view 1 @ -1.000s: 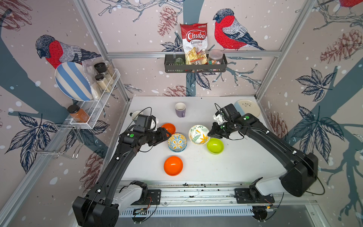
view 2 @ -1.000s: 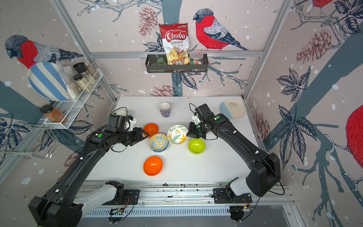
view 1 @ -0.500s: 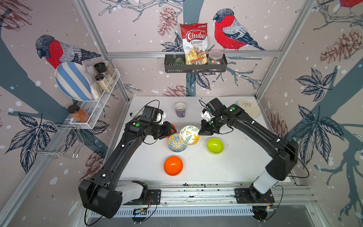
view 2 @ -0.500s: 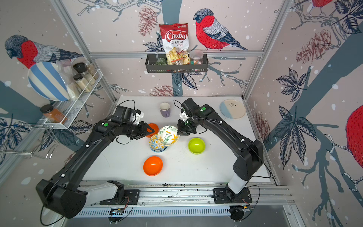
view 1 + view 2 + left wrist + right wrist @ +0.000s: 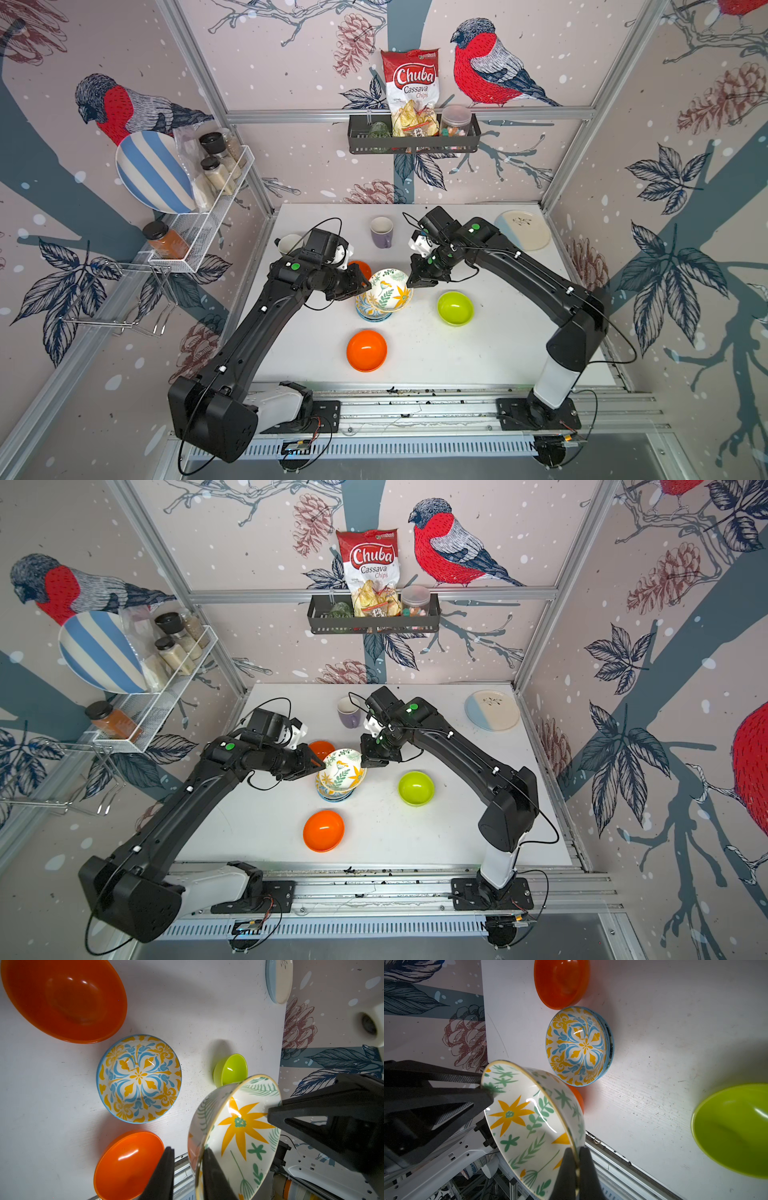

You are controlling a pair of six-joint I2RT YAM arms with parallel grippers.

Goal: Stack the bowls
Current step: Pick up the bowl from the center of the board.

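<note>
Next, I clamp my left gripper on the white bowl's rim, which it straddles loosely, before my right gripper opens at the opposite rim and moves away.
A white bowl with green leaves hangs tilted above a yellow-blue patterned bowl. My right gripper is shut on its right rim. At the opposite rim my left gripper straddles the wall. One finger is inside the bowl, and the outer finger stands off with a gap. One orange bowl sits in front, another orange bowl behind the left gripper. A lime green bowl stands to the right.
A purple mug stands at the back middle. A white mug sits behind my left arm. A blue-and-cream plate lies at the back right corner. Wire racks hang on the left and back walls.
My right gripper has lifted the leaf bowl and carried it left over the patterned bowl. My left arm has swung in to the bowl's other rim, its jaws narrowing.
</note>
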